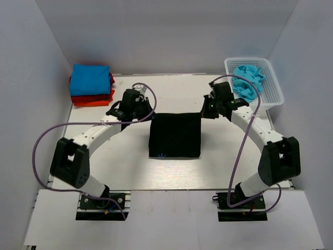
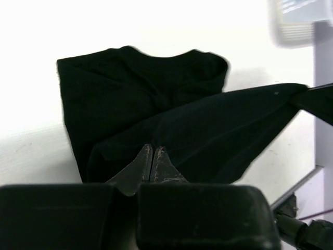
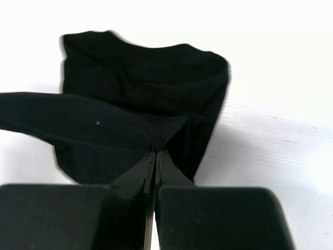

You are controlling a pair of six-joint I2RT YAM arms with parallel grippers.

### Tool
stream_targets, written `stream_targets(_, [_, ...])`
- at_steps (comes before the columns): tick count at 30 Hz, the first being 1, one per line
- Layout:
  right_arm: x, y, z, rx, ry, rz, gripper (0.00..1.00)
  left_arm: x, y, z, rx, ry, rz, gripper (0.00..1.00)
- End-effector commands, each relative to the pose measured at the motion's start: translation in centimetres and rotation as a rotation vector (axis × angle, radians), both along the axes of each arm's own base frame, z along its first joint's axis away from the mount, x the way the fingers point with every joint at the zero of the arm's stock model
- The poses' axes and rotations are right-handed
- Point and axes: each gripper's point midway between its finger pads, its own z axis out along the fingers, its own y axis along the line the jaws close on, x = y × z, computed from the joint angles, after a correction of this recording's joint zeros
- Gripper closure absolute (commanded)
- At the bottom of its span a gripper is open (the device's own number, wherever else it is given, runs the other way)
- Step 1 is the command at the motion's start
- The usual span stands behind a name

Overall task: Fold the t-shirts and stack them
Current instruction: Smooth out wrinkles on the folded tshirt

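I should use my left gripper alone to take the black t-shirt (image 1: pixel 164 114) by its left edge and carry it to the bright blue shirt (image 1: pixel 90 80), because the blue shirt is out of my right gripper's reach.
A black t-shirt (image 1: pixel 175 134) lies partly folded in the middle of the table. My left gripper (image 1: pixel 147 113) is shut on its far left corner, seen in the left wrist view (image 2: pixel 152 150). My right gripper (image 1: pixel 205 110) is shut on its far right corner, seen in the right wrist view (image 3: pixel 156 152). Both hold that far edge lifted and stretched taut above the rest of the shirt (image 2: pixel 130 88) (image 3: pixel 140 67). A bright blue shirt (image 1: pixel 89 79) lies folded on a red one (image 1: pixel 93 99) at the far left. A turquoise shirt (image 1: pixel 248 79) lies crumpled in the basket.
A white plastic lattice basket (image 1: pixel 274 88) stands at the far right corner, its edge showing in the left wrist view (image 2: pixel 299 21). White walls close the table on the left, back and right. Purple cables loop from both arms.
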Motion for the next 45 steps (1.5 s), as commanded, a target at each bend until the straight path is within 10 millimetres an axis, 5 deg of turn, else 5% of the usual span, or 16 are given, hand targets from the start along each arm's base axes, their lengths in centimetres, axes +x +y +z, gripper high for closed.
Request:
stream_targets(1, [2.2,-2.7,-0.9,-0.056,0.005,-0.141,1.0,2.8,-0.6,0.8,0.0,-0.06,0.007,1.0])
stream_targets(7, [4.5,-4.5,-2.8,-0.092,0.023,-0.194,1.0,6.7,-2.0,-1.1,0.042,-0.058,0.0,1.0])
stream_targets(11, [6.4,-3.3,-3.0,-0.051,0.015,-0.122,1.0,9.0,-1.1,-3.5,0.107,-0.026,0.069,1.0])
stream_targets(18, [7.5,-6.1,-7.7,-0.109,0.128,-0.295,1.0,12.6,-3.0,-5.9,0.116,-0.004,0.05,1.0])
stream_targets(19, [7.9,-7.0,-8.2,-0.137,0.128,-0.332,1.0,12.9,-3.2,-8.1,0.135,0.034,0.048,1.0])
stream_targets(23, [10.0,-7.1,-12.0,-0.144,0.124,-0.297,1.0,14.5,-4.1,-9.9,0.139,0.056,0.04,0.95])
stream_targets(25, [11.1,-6.9,-11.9,-0.154,0.12,-0.28,0.96,15.2,-4.7,-8.9,0.117,0.035,0.027,0.88])
stream_targets(27, [11.9,-6.8,-11.8,-0.157,0.111,-0.273,0.9,15.1,-4.9,-8.2,0.106,0.027,0.02,0.64])
stream_targets(29, [11.8,-6.6,-11.9,-0.15,0.137,-0.25,0.68,14.6,-4.8,-6.8,0.106,0.019,0.005,0.01])
stream_targets(30, [11.8,-6.3,-11.7,-0.15,0.131,-0.231,0.68,14.2,-4.5,-6.8,0.116,0.022,-0.001,0.0])
stream_targets(32, [11.3,-5.3,-10.7,-0.103,0.128,-0.181,0.47,13.1,-4.0,-6.6,0.131,0.037,-0.007,0.0])
stream_targets(34, [10.8,-4.6,-10.1,-0.075,0.115,-0.14,0.1,12.2,-3.6,-4.7,0.126,0.007,-0.012,0.0])
stream_targets(39, [10.2,-3.6,-4.6,0.001,0.002,-0.093,0.1,8.6,-3.0,-5.1,0.161,0.048,-0.037,0.0])
stream_targets(41, [9.5,-3.5,-4.2,0.009,-0.003,-0.084,0.1,7.4,-2.7,-6.1,0.181,0.071,-0.076,0.0])
stream_targets(44, [7.9,-3.1,-2.3,0.05,-0.04,-0.06,0.1,5.6,-4.5,-7.0,0.129,0.089,-0.195,0.0])
stream_targets(45, [7.7,-3.2,-0.2,0.068,-0.093,-0.056,0.1,5.3,-4.7,-8.5,0.139,0.111,-0.229,0.0])
